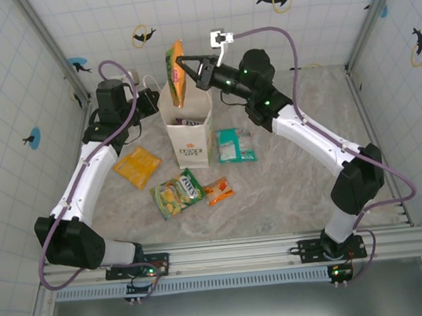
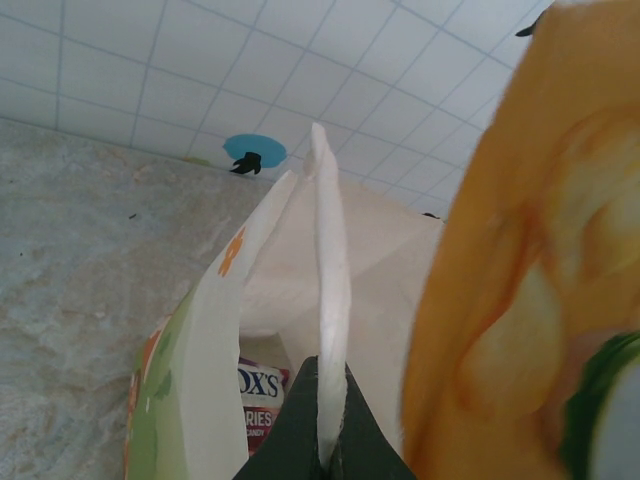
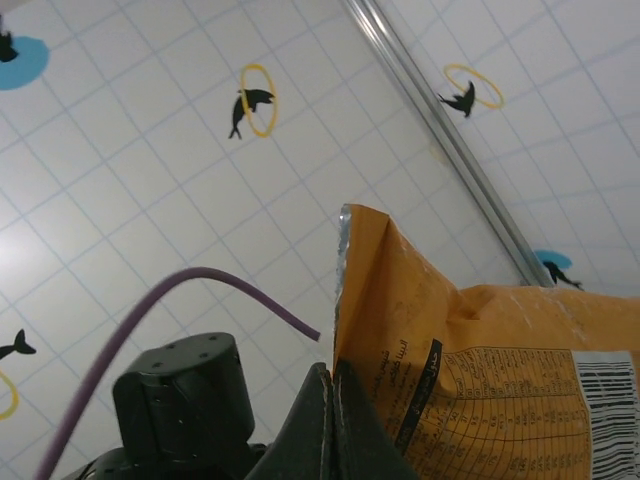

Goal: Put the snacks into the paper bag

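Note:
The orange packet (image 1: pixel 177 83) is hanging upright over the paper bag's opening (image 1: pixel 195 110), so my right gripper should keep lowering it until the packet's bottom end is inside, then let go.
The white paper bag (image 1: pixel 188 134) stands upright and open in the middle of the table. My left gripper (image 1: pixel 155 96) is shut on its handle; in the left wrist view the left gripper (image 2: pixel 328 368) pinches the thin white handle of the bag (image 2: pixel 290 260). A packet lettered FOX'S (image 2: pixel 262 400) lies inside. My right gripper (image 1: pixel 184 59) is shut on the top seam of an orange packet (image 1: pixel 176 76), which hangs over the bag's mouth. The right wrist view shows the right gripper (image 3: pixel 331 370) clamped on that packet (image 3: pixel 500 380).
On the table lie an orange-yellow packet (image 1: pixel 136 167) left of the bag, a green-yellow packet (image 1: pixel 177 193) and a small orange packet (image 1: pixel 218 191) in front, and a teal packet (image 1: pixel 236 145) on the right. Tiled walls enclose the table.

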